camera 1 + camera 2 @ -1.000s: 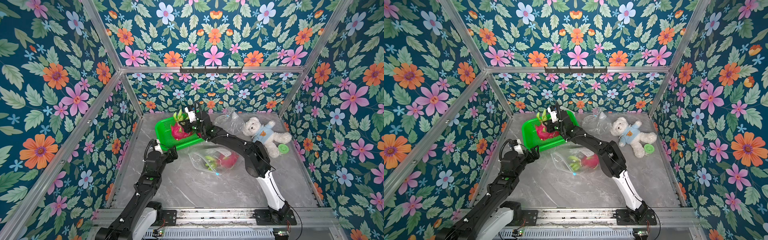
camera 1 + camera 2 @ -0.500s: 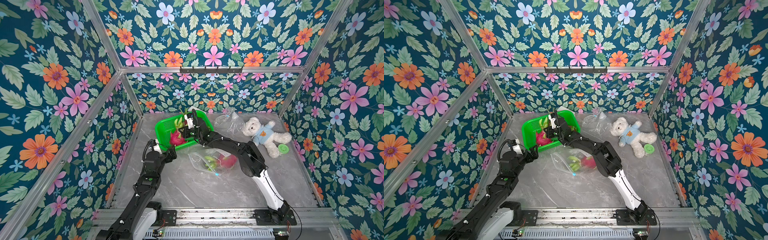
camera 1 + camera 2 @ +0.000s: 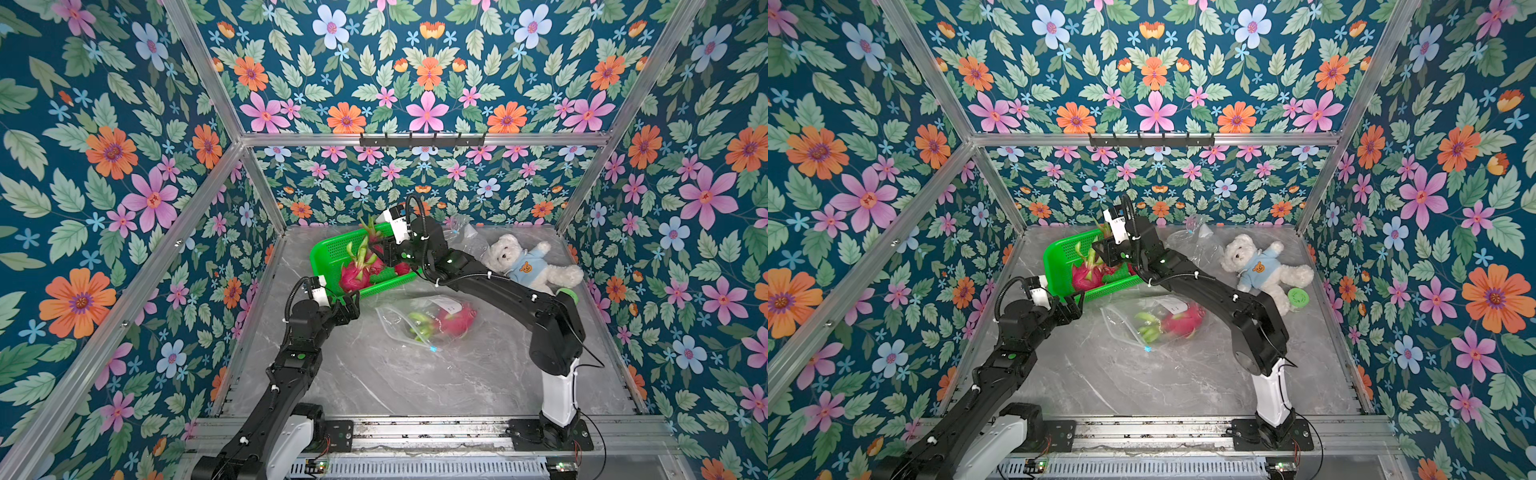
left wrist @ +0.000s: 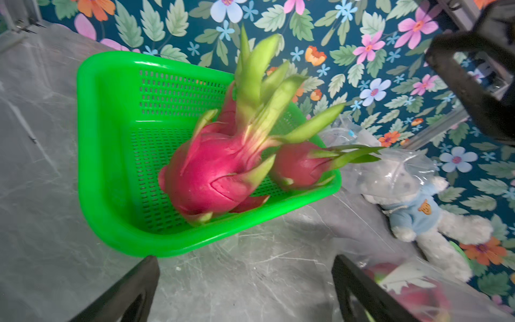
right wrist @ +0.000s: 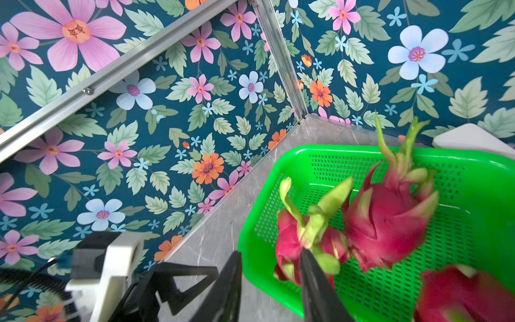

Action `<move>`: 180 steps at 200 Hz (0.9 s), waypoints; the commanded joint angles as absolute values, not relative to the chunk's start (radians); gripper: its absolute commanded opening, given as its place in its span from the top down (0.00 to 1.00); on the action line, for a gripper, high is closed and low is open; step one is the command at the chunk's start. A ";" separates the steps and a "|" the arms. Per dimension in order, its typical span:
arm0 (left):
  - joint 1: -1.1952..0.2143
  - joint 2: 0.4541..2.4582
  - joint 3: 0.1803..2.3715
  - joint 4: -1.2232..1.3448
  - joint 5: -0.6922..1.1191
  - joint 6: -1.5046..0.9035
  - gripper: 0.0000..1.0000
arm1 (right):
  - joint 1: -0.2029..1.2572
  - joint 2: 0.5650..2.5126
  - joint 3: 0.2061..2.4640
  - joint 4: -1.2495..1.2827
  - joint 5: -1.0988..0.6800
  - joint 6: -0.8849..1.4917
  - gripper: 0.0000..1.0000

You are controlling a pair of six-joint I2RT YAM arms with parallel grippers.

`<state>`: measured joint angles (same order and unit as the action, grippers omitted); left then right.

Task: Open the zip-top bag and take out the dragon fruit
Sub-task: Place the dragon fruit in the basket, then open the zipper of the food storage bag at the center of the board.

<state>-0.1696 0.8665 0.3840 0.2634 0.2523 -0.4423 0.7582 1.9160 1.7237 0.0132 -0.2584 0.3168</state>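
My right gripper will move from the basket to the zip-top bag next and reach in through its opening, because a pink dragon fruit is still inside the bag and the gripper is empty.
A clear zip-top bag lies mid-table with one pink dragon fruit inside. Three more dragon fruits lie in the green basket at the back left. My right gripper hangs over the basket's rim, jaws apart and empty, one finger beside a fruit. My left gripper stands wide open just in front of the basket, holding nothing, with the bag beside it.
A white teddy bear in a blue shirt lies at the back right, with a round green lid by its leg. A crumpled empty clear bag sits between the bear and the basket. Flowered walls close in three sides.
The right gripper has risen over the basket and its jaws have parted; the dragon fruit it carried now lies in the basket. The left arm has barely moved.
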 commanded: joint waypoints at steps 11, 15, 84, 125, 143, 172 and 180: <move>-0.169 0.897 0.387 0.320 0.365 -0.458 0.01 | 0.783 1.777 1.658 -0.213 -0.276 0.230 0.76; -0.169 0.903 0.384 0.324 0.373 -0.461 0.01 | 0.790 1.759 1.648 -0.237 -0.271 0.223 0.77; -0.169 0.962 0.395 0.349 0.429 -0.497 0.03 | 0.940 1.615 1.582 -0.538 -0.237 0.178 0.89; -0.169 0.953 0.399 0.311 0.402 -0.493 0.03 | 0.998 1.649 1.575 -0.594 -0.269 0.220 0.93; -0.168 0.945 0.395 0.302 0.393 -0.491 0.02 | 1.000 1.704 1.582 -0.615 -0.259 0.232 0.95; -0.169 0.935 0.397 0.277 0.380 -0.477 0.02 | 1.000 1.748 1.606 -0.679 -0.195 0.215 0.95; -0.169 0.936 0.400 0.270 0.377 -0.472 0.02 | 1.000 1.768 1.624 -0.717 -0.162 0.204 0.97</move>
